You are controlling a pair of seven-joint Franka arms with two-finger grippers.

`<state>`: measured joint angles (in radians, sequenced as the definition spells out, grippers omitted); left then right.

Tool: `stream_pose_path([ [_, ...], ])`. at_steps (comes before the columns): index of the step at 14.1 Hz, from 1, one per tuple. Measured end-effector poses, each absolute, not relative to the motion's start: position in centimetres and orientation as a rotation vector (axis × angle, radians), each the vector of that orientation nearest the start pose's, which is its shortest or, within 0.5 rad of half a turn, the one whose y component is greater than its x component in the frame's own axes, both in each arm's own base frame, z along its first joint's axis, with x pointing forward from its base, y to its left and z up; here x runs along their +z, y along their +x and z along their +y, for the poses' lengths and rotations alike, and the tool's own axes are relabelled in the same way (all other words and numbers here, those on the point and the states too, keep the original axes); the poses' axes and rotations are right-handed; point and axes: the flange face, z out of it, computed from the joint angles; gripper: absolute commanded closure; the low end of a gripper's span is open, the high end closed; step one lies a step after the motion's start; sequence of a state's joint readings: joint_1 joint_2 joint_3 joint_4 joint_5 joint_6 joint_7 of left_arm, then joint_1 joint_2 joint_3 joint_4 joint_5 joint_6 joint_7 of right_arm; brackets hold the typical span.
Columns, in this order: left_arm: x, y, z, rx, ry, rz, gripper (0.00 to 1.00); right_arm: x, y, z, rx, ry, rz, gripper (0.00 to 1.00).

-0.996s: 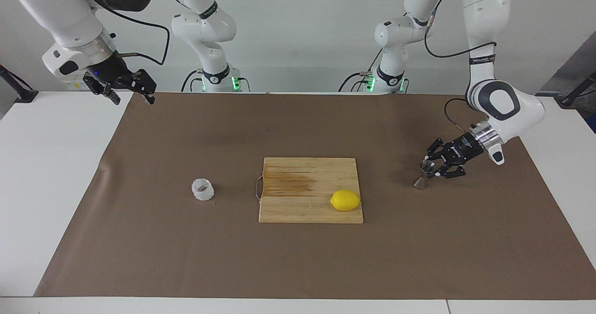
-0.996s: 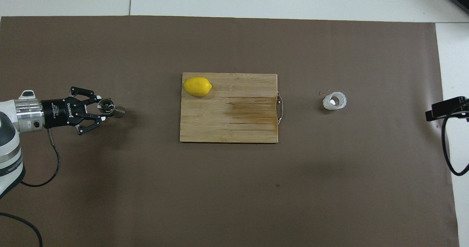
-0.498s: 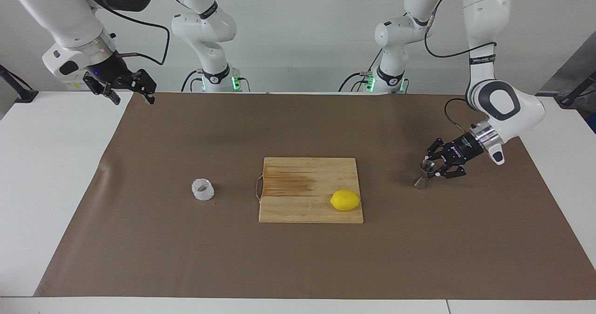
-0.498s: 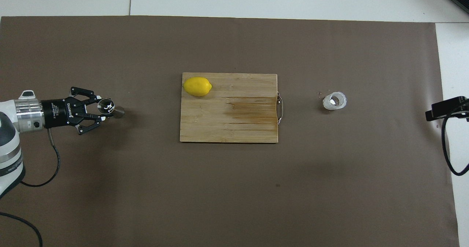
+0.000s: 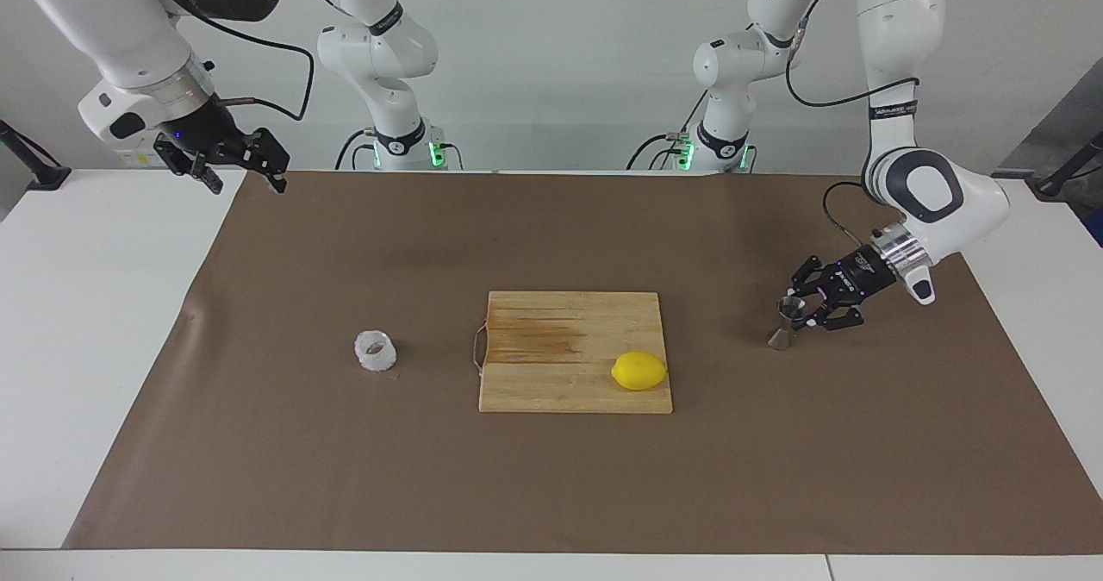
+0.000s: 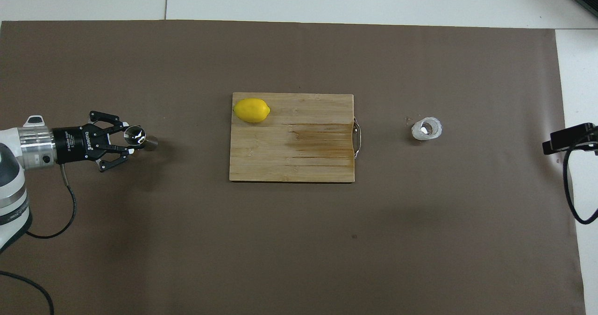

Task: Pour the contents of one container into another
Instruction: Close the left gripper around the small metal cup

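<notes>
Small drops (image 6: 409, 119) are next to the clear cup. So I should expect a wet spot on the mat when I lift the jigger (image 6: 135, 135) away.
The clear crinkly cup (image 5: 376, 351) stands on the brown mat toward the right arm's end of the table, and something small lies in it; it also shows in the overhead view (image 6: 426, 128). The steel jigger (image 5: 782, 333) is held above the mat toward the left arm's end, seen from above too (image 6: 135, 136). My left gripper (image 5: 802, 310) is low at the jigger, closed on it, with a finger on either side of it (image 6: 129, 139). My right gripper (image 5: 243, 170) is open and empty, raised near the middle of the mat's edge at its own end, where it waits.
A wooden cutting board (image 5: 551, 322) with a wire handle lies mid-table between cup and jigger. A yellow lemon (image 5: 639, 371) sits on the board's corner away from the robots, toward the left arm's end. The brown mat (image 5: 551, 495) covers most of the white table.
My left gripper has shifted very slightly with the jigger. The cup and the right arm stay where they were.
</notes>
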<state>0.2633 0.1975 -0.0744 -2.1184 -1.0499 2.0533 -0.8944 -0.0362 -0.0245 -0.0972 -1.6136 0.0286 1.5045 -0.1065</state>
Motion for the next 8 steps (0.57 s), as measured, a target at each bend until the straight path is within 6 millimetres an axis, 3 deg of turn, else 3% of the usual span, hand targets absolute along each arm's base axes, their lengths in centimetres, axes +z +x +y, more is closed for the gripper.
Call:
stream_pose_path([
  [3, 32.16, 55.54, 6.05, -0.650, 1.509, 1.782, 0.87, 61.24, 53.44, -6.91, 0.124, -3.098, 0.040, 0.00],
  [5, 32.19, 55.53, 6.14, -0.649, 1.506, 1.783, 0.98, 61.24, 53.44, -6.91, 0.124, -3.098, 0.040, 0.00],
  [8, 32.58, 55.56, 6.13, -0.643, 1.505, 1.778, 1.00, 61.24, 53.44, -6.91, 0.124, -3.098, 0.040, 0.00],
])
